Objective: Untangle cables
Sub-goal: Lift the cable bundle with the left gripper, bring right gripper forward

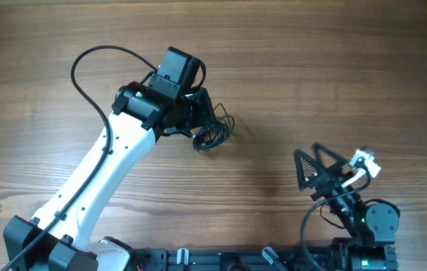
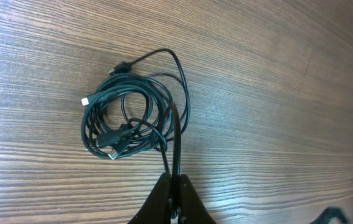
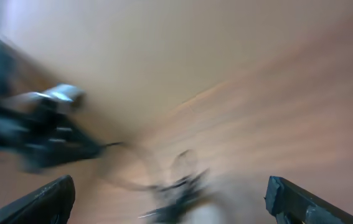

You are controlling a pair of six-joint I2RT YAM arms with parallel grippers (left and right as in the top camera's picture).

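Observation:
The tangled coil has only a piece held in my left gripper, so my open right gripper should come in to the coil's loops (image 1: 213, 134) to work them loose.
The cables (image 2: 126, 118) form one small tangled coil of thin black wire with tiny plug ends, lying on the wooden table (image 1: 333, 68). In the overhead view the cables (image 1: 211, 134) sit just right of my left wrist. My left gripper (image 2: 175, 179) is shut on a strand that leads up into the coil; from above, the left gripper (image 1: 201, 111) is right beside the bundle. My right gripper (image 1: 311, 154) stands open and empty at the lower right, well clear of the bundle. The right wrist view is heavily blurred: the right gripper (image 3: 173, 196) has wide-apart fingers (image 3: 45, 200) and the cables (image 3: 179, 183) are a dark smear.
The left arm's white link (image 1: 93, 181) crosses the lower left, with its thicker black cable (image 1: 85, 64) looping above. The arm bases line the front edge (image 1: 221, 260).

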